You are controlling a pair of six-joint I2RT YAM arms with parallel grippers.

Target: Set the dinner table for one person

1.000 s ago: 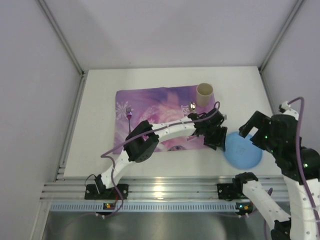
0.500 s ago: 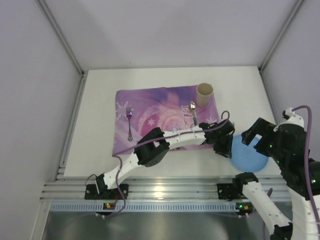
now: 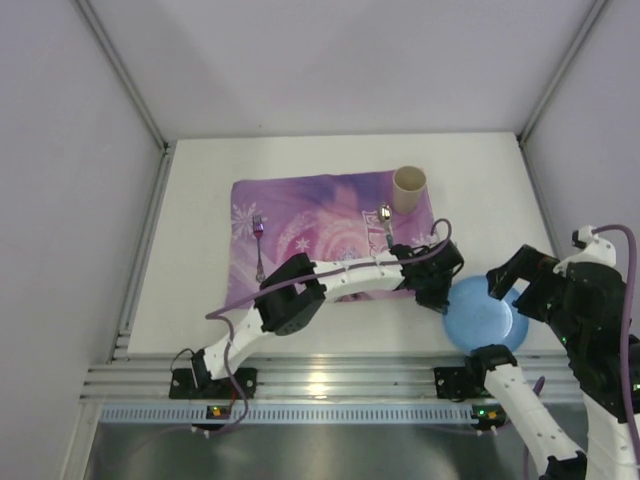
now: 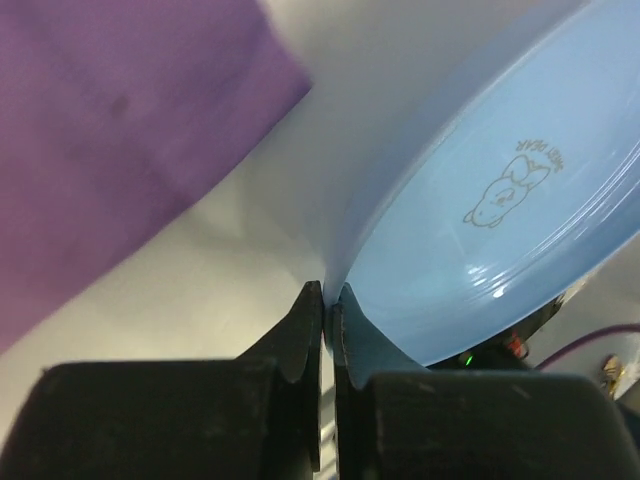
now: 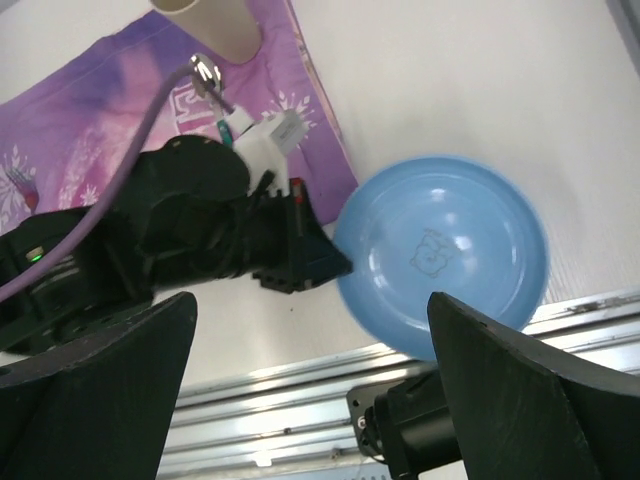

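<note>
The plate's rim (image 3: pixel 448 316) is pinched in my left gripper and the placemat (image 3: pixel 328 230) between fork and spoon is free, so I should keep moving the plate until it rests there.
A light blue plate (image 3: pixel 485 315) with a small cartoon print is held up above the white dinner table (image 3: pixel 200 200), right of the purple placemat (image 3: pixel 320 225) and near the front edge. My left gripper (image 3: pixel 447 297) is shut on the plate's left rim. The left wrist view shows the rim pinched between its black fingertips (image 4: pixel 328 300), with the plate (image 4: pixel 500 200) spreading to the right. My right gripper (image 5: pixel 310 300) stands wide open above the plate (image 5: pixel 440 260) and holds nothing. From above, the right gripper (image 3: pixel 515 275) hovers at the plate's right side.
A beige cup (image 3: pixel 410 187) stands at the placemat's back right corner, with a spoon (image 3: pixel 386 225) just in front of it. A purple-handled fork (image 3: pixel 259 245) lies on the mat's left side. A metal rail (image 3: pixel 320 380) runs along the front edge.
My left gripper has closed on the plate's rim. The plate has shifted slightly toward the front edge. The right arm has drawn back to the right.
</note>
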